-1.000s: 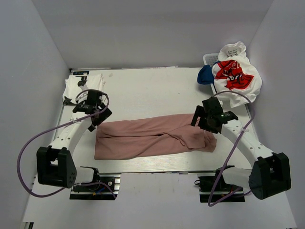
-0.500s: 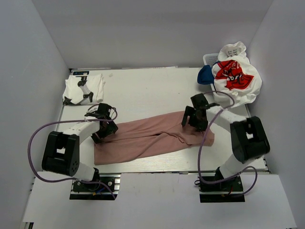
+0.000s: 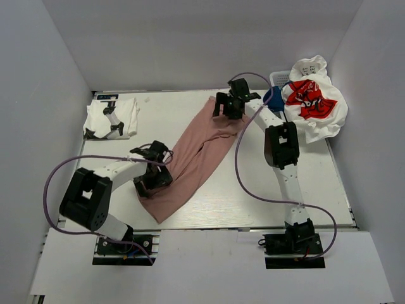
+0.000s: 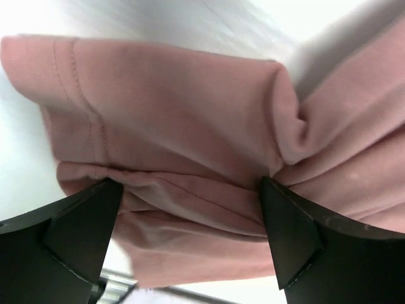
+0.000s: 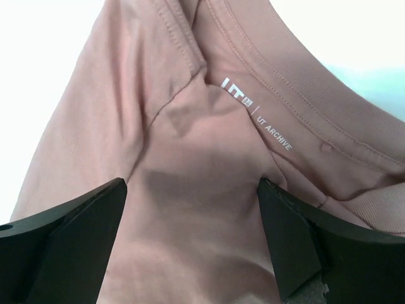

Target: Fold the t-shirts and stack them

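Observation:
My left gripper is to drag the strip's near end (image 3: 163, 208) toward the middle before both grippers fold it, because the dusty-pink t-shirt's long strip (image 3: 197, 154) slants away from its collar.
The dusty-pink t-shirt (image 3: 197, 147) lies as a long folded strip, slanting from far centre to near left. My left gripper (image 3: 154, 180) sits on its near-left end. In the left wrist view my jaws (image 4: 190, 183) stand wide apart astride bunched pink folds (image 4: 177, 114). My right gripper (image 3: 226, 108) is over the far end. In the right wrist view it (image 5: 192, 183) is open over the collar with its printed label (image 5: 253, 114). A folded white t-shirt (image 3: 111, 118) lies at the far left.
At the far right a white t-shirt with a red graphic (image 3: 311, 98) and a navy one (image 3: 273, 99) are heaped on the white slotted basket (image 3: 278, 77). My right arm stretches far across the table. Cables loop beside both arms.
The pink shirt has swung from lying across the table's front to a steep diagonal. My right gripper went far and left with the collar end. My left gripper moved slightly nearer and right.

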You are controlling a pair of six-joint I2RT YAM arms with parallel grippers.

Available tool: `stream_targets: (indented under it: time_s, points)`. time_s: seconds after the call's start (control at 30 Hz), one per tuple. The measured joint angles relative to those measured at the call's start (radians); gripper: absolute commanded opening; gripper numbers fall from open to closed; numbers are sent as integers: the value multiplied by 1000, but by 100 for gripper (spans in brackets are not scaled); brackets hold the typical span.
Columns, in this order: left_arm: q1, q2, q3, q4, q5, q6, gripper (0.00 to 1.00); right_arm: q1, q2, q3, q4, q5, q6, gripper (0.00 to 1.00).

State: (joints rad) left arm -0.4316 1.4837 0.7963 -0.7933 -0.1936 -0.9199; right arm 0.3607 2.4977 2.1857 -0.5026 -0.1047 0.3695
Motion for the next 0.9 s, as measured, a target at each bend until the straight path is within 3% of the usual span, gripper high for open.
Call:
stream_targets:
  time_s: [0.1, 0.23, 0.33, 0.57, 0.7, 0.9]
  points:
    - [-56, 51, 88, -101, -18, -18, 100, 8, 27, 33, 43, -47, -68, 90]
    - [-115, 58, 254, -232, -83, -16, 100, 18, -85, -128, 87, -54, -132, 90]
    - [-146, 51, 322, -254, -119, 11, 100, 29, -155, -145, 73, -13, -156, 90]
    - [-233, 79, 208, -165, -2, 190, 100, 70, -318, -237, 13, 114, -114, 90]
    - [-276, 164, 157, -114, 98, 276, 100, 93, -290, -268, -46, 130, -81, 90]
    - [-287, 237, 209, -108, 195, 352, 100, 105, -166, -243, -108, 132, -44, 90]
